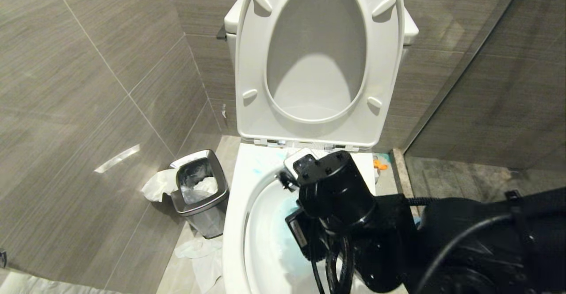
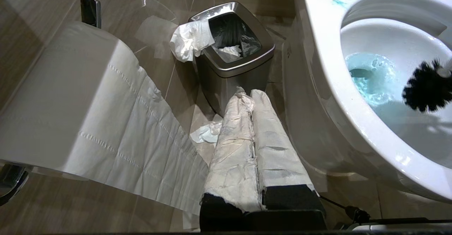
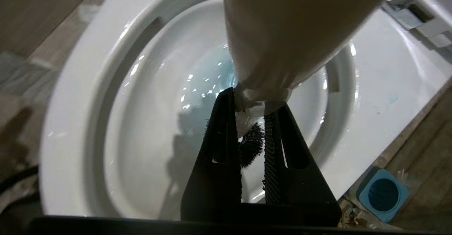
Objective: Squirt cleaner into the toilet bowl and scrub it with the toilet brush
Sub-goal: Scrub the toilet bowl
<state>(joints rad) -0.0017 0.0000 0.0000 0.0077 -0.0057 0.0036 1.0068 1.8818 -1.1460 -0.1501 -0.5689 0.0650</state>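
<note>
Next, my right gripper lowers the brush into the tinted water, because the brush's bristle head hangs above the side of the toilet bowl and teal cleaner is still in the bowl.
The white toilet bowl stands open with its seat up. The cleaner tints the water pale teal, and thin teal smears mark the rim. My right gripper hangs over the bowl, shut on the white handle of the toilet brush. The black bristle head is down inside the basin, beside the tinted water; the left wrist view also shows the head. In the head view my right arm covers the gripper and brush. My left gripper, fingers wrapped in white, is shut on nothing, low beside the toilet.
A small steel bin with crumpled paper stands left of the toilet, and loose paper lies on the floor. A toilet paper roll hangs by my left arm. The blue brush holder sits on the floor right of the toilet. Tiled walls close in.
</note>
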